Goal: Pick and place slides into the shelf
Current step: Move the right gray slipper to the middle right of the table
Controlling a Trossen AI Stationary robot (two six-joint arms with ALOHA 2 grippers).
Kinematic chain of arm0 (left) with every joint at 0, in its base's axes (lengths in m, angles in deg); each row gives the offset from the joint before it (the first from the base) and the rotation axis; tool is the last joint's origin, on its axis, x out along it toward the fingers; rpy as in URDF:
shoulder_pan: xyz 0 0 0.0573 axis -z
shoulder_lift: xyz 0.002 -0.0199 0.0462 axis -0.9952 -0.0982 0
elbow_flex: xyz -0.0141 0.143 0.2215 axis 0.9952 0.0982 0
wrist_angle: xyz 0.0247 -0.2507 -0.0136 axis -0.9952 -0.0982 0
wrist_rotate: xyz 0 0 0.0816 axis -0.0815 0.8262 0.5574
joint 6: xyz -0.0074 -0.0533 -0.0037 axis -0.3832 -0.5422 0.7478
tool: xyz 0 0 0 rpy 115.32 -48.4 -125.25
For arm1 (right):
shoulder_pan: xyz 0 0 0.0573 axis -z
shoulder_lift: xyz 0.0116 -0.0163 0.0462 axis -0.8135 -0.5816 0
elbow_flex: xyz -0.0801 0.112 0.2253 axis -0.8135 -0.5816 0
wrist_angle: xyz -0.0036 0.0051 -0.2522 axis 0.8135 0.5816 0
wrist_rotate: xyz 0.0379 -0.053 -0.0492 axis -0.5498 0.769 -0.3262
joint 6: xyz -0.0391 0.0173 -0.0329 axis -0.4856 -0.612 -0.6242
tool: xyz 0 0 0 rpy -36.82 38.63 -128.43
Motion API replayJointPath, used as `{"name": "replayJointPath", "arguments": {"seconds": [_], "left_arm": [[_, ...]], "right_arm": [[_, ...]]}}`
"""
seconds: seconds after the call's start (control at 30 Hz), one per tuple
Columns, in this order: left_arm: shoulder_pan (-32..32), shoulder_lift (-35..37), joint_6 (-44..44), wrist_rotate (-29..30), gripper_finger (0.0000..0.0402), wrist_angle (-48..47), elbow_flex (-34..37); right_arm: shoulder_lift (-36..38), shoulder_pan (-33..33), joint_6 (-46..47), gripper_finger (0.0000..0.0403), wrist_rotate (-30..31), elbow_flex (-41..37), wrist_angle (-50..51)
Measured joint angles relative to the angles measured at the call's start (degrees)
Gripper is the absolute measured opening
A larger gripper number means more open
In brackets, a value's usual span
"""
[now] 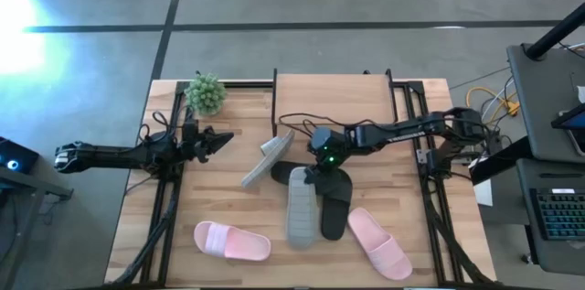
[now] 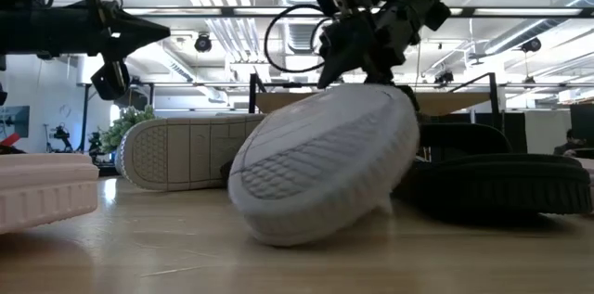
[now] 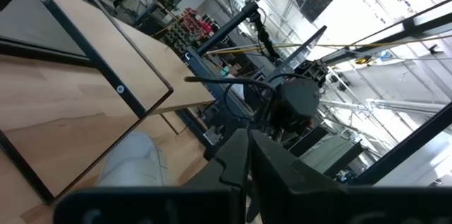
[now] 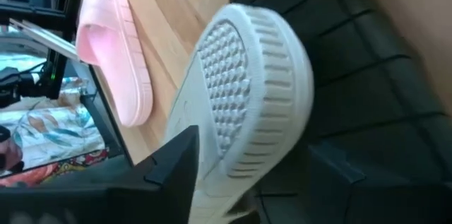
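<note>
I can see that the pale grey slide (image 1: 302, 212) is leaning sole up on a black slide, so next my right gripper pinches its far end (image 1: 298, 174), lifts it clear and turns it sole down.
A pale grey slide (image 1: 300, 208) lies sole up in the middle of the table, tilted, one long edge on the wood and its far end leaning on a black slide (image 1: 335, 206). My right gripper (image 1: 320, 177) hangs over that far end, open, one finger on each side of it (image 4: 254, 174). A second grey slide (image 1: 268, 157) rests on its side in front of the shelf (image 1: 334, 98), beside another black slide (image 1: 283, 172). Two pink slides (image 1: 231, 241) (image 1: 379, 242) lie flat near the front edge. My left gripper (image 1: 222, 141) waits shut at the left, above the table. My right gripper slants down from the far right over the grey slide's far end (image 4: 247, 61). One finger (image 4: 176, 171) stands right at the slide's edge, and whether it touches I cannot tell. The other finger (image 4: 332, 174) is clear of it, over the black slide.
A small potted plant (image 1: 207, 93) stands at the far left of the table, beside the shelf. Black frame rails (image 1: 169, 189) run along both sides of the table. Bare wood shows between the two pink slides and left of the grey ones.
</note>
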Motion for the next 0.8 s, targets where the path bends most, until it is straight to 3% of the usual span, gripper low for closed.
{"name": "replayJointPath", "arguments": {"seconds": [0.33, 0.8], "left_arm": [[0.0, -0.2, 0.0, -0.3, 0.0002, -0.1, 0.0], [0.0, -0.1, 0.0, -1.4, 0.0002, 0.0, 0.0]], "right_arm": [[-1.9, 0.0, -2.4, 0.0223, -1.7, 3.2, 0.3], [-1.9, 0.0, -1.9, 0.0158, -1.6, 2.7, 0.4]]}}
